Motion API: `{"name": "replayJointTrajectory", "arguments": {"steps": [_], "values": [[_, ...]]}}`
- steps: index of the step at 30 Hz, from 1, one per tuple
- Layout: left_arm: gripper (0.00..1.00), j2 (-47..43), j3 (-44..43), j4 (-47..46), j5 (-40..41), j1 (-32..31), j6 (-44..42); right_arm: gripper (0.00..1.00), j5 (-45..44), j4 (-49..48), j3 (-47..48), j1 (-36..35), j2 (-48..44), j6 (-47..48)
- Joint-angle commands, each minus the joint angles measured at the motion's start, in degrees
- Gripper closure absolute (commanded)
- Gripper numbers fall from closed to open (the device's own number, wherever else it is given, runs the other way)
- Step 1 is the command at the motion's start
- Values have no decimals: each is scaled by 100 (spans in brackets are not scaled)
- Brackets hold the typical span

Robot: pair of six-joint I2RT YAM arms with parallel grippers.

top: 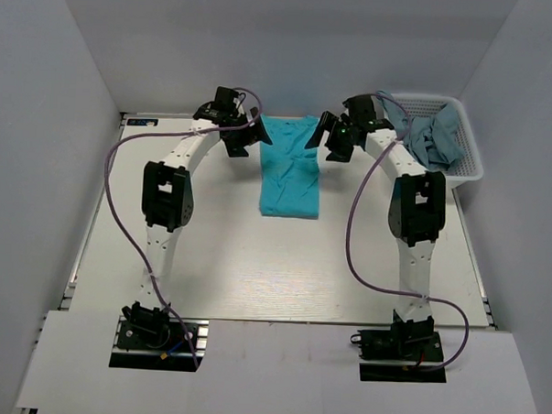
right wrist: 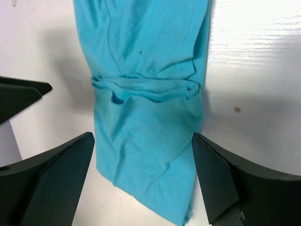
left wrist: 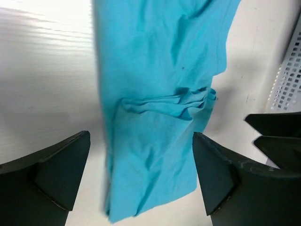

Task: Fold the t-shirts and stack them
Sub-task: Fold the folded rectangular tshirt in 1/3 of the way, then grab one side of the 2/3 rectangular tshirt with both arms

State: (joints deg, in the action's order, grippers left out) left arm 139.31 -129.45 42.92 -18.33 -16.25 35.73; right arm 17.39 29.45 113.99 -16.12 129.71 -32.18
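Note:
I expect the turquoise t-shirt [top: 290,182] will wrinkle and lie unevenly along its edges when I fold it shorter, because loose layers are puckered at the bunched crease [left wrist: 162,104].
The bright turquoise t-shirt [top: 290,167] lies folded into a long narrow strip on the white table, running from the far edge toward the middle. It also shows in the left wrist view [left wrist: 160,108] and in the right wrist view [right wrist: 148,108], with a bunched crease across its middle. My left gripper [top: 254,133] hovers open over the strip's left edge, near its middle. My right gripper [top: 321,136] hovers open over its right side, near the crease. Both sets of jaws stand wide apart and hold nothing. Duller grey-blue t-shirts [top: 430,138] lie crumpled in the basket.
The white plastic lattice basket [top: 468,170] stands at the far right corner of the table; its wall shows in the left wrist view [left wrist: 287,70]. Grey walls enclose the table on three sides.

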Motion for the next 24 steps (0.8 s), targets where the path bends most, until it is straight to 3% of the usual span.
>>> {"name": "replayJointTrajectory", "arguments": {"steps": [1,5,9,12,19,24], "values": [[0,-1053,620,-266,136,61,-170,10,273,-316,-341,-14,-753,625],[0,-1739,1867,-47,443,-158,-451,10,335,-300,-1798,12,-1596,819],[0,-2205,3195,-160,251,-343,-505,10,511,-493,-3187,-32,-2229,907],[5,-2399,3970,-372,102,-519,-452,10,775,-563,-3708,-93,-2231,994],[25,-2461,4709,-1110,-39,-827,-285,10,1012,-748,-4315,-190,-2125,1100],[46,-2276,4709,-1163,109,-889,-224,11,881,-932,-4324,-216,-1941,995]]}}
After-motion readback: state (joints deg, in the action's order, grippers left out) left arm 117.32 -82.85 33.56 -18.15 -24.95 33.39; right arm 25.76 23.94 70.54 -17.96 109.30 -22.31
